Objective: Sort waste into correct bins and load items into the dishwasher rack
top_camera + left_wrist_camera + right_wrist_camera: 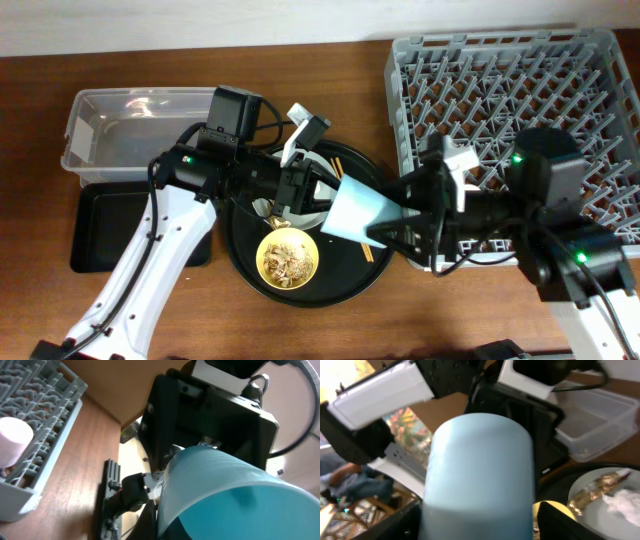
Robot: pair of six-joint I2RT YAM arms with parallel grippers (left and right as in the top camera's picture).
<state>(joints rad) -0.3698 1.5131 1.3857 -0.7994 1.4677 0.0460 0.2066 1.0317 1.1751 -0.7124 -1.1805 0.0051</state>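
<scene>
My left gripper has the light blue cup by its rim (pixel 335 206), so next my right gripper grabs the cup by its base (pixel 391 223) and puts it in the rack with its opening down.
The light blue cup (pixel 358 214) hangs on its side above the round black tray, mouth towards my left gripper (pixel 314 188), base towards my right gripper (pixel 397 220). In the left wrist view a finger presses on the cup's rim (pixel 235 485). In the right wrist view my fingers sit on both sides of the cup (pixel 477 475). The yellow bowl (pixel 287 258) holds beige food scraps. The pale plate (pixel 615 510) carries the snack wrapper (pixel 595 491) and white tissue (pixel 625 502). Chopsticks (pixel 340 166) lie partly under the cup. The pink cup (pixel 15 435) stands in the dishwasher rack (pixel 520 90).
The clear plastic box (pixel 100 135) stands at the back left, with the shallow black rectangular tray (pixel 110 232) in front of it. The round black tray (pixel 240 255) sits in the middle. The grey rack fills the right side, close to my right arm.
</scene>
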